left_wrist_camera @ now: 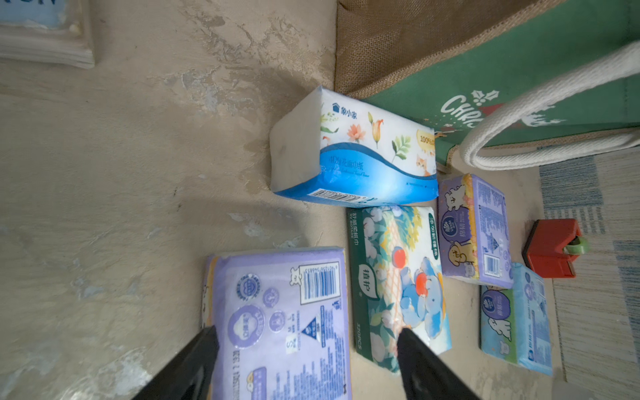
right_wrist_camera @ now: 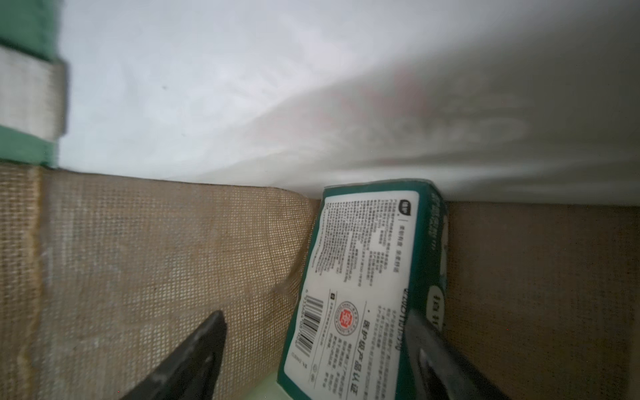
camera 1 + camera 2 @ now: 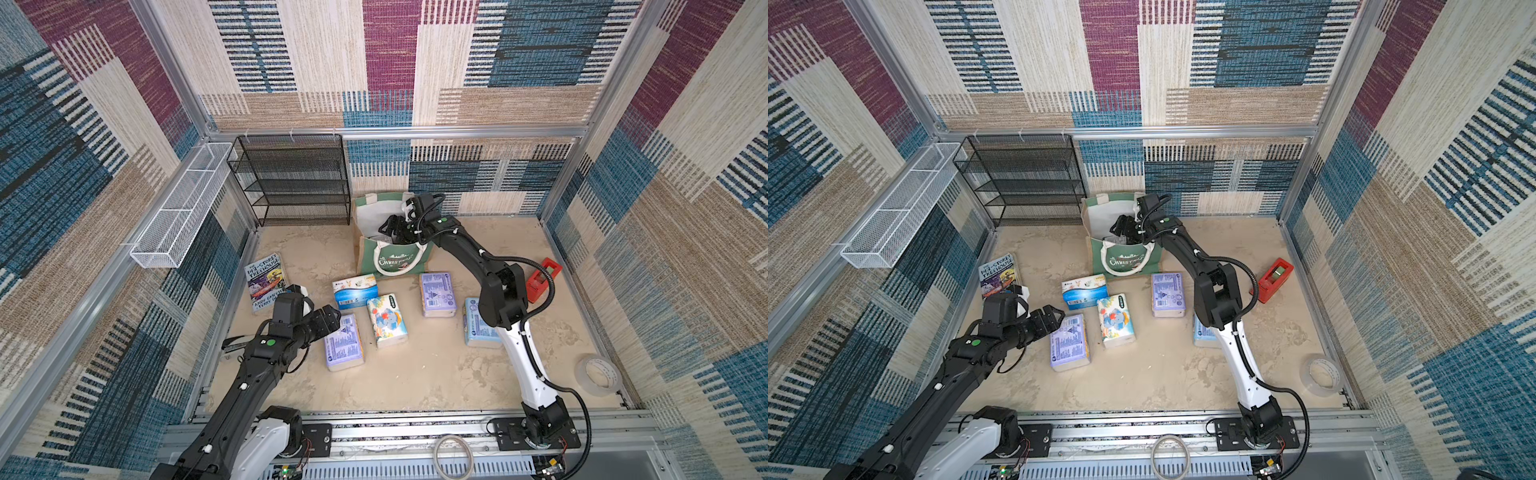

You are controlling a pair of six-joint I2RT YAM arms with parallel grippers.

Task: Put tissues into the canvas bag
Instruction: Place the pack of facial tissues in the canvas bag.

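The cartoon-print pack rests against the blue-white pack (image 3: 372,301), so I should use my left gripper to move the cartoon-print pack clear (image 3: 387,318) toward my right gripper before bagging it.
The canvas bag (image 3: 390,253) (image 3: 1126,259) stands upright at the back. My right gripper (image 3: 388,232) (image 2: 315,318) reaches down inside it, open. A green-white tissue pack (image 2: 367,277) leans between its fingers, against one and clear of the other. My left gripper (image 3: 332,320) (image 1: 308,332) is open over the near end of a lavender pack (image 3: 344,343) (image 1: 277,311), one finger at each side. On the floor also lie a blue-white pack (image 3: 355,291), a cartoon-print pack (image 3: 386,320), a second lavender pack (image 3: 436,294) and a light blue pack (image 3: 478,324), partly behind my right arm.
A paperback book (image 3: 266,282) lies at the left wall. A black mesh rack (image 3: 291,178) stands back left, with a white wire basket (image 3: 183,208) on the left wall. A red tape dispenser (image 3: 544,278) and a clear tape roll (image 3: 598,376) sit at the right.
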